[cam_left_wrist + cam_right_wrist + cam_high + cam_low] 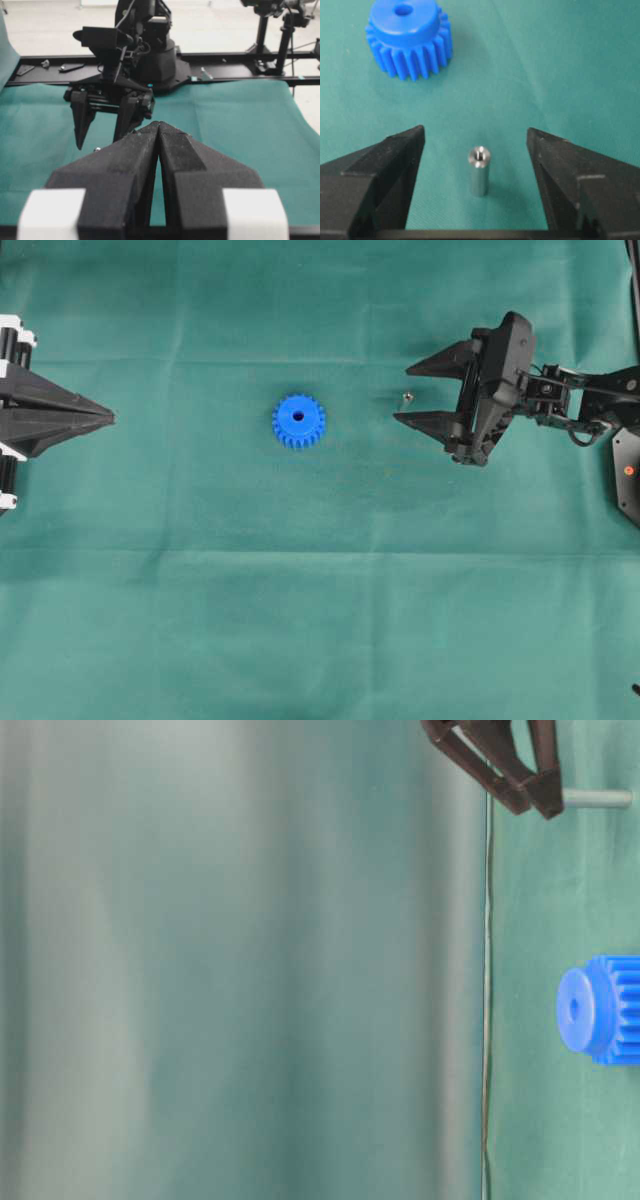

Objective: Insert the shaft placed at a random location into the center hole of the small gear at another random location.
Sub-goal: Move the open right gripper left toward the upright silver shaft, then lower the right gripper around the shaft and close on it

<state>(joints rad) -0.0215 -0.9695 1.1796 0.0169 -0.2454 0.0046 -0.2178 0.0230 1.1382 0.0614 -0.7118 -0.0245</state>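
The shaft (479, 171) is about as tall as the small gear's thick toothed side (412, 57), so I expect it to go in almost up to its top when I insert it.
The small gear (298, 421), bright blue, lies flat on the green cloth at mid-table with its center hole (297, 417) facing up. To its right the shaft (407, 397), a tiny silver pin, stands upright on the cloth. My right gripper (402, 394) is open, its two black fingers either side of the shaft and apart from it. The right wrist view shows the shaft (479, 171) standing free between the open right gripper (475, 130), with the gear (409, 40) beyond. My left gripper (112, 418) sits shut at the left edge, far from the gear, nothing in it.
The green cloth (320, 620) covers the whole table. In the left wrist view a black rail (240, 72) and camera stands (285, 40) run along the far side behind the right arm (145, 45).
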